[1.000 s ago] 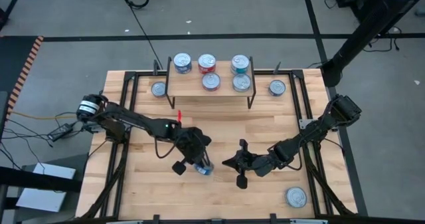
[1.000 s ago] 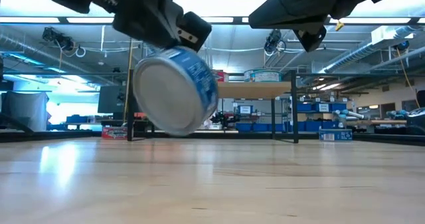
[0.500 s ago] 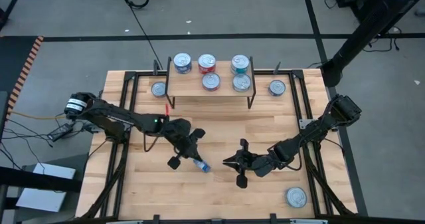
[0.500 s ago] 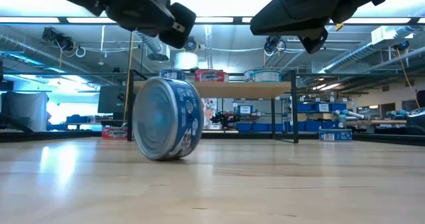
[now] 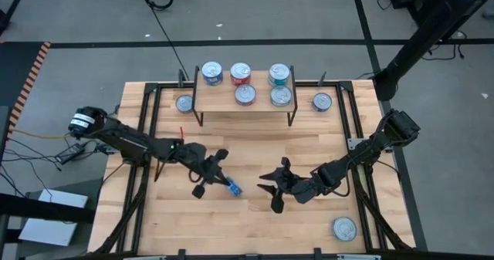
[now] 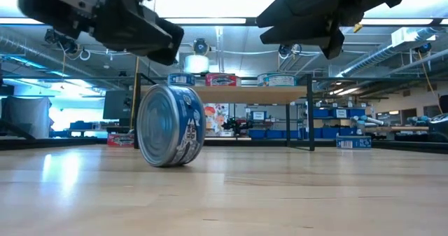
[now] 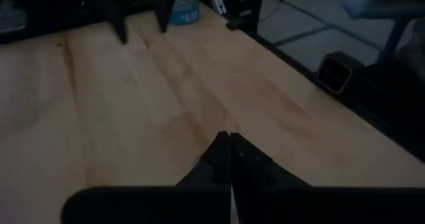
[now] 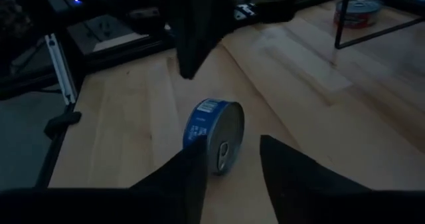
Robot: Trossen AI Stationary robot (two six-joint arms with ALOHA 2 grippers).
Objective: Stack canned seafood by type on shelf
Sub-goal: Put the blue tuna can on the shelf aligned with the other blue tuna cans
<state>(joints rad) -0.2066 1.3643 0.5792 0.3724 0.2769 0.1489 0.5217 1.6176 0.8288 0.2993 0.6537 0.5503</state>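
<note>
I should open my left gripper, pinch the can's flat ends (image 6: 157, 126) with it and put the blue-labelled can (image 5: 235, 187) on the shelf by blue cans, because the can stands on edge beside my shut left gripper.
A blue-labelled can (image 5: 230, 187) stands on its curved side on the wooden table, near the middle; its silver pull-tab end (image 8: 226, 141) faces my right gripper. My left gripper (image 5: 217, 178) is shut (image 7: 230, 144) and hangs just left of and above the can (image 6: 170, 125), clear of it. My right gripper (image 5: 266, 189) is open, a short way to the can's right, with its fingers (image 8: 292, 174) short of it. The shelf (image 5: 243, 106) stands at the far edge with blue (image 5: 211, 72), red (image 5: 241, 73) and teal (image 5: 279, 75) cans on top.
Single cans stand on the table at the shelf's left (image 5: 184, 103) and right (image 5: 322, 102), and one at the near right corner (image 5: 344, 229). Black rails (image 5: 147, 129) run along the table's sides. Bare wood lies between the shelf and both grippers.
The blue can, a second ago tilted in the air under my left gripper, has come down and now stands on its side on the table. My left gripper has drawn back toward the table's left edge, away from the can. My right gripper has turned a little in place.
</note>
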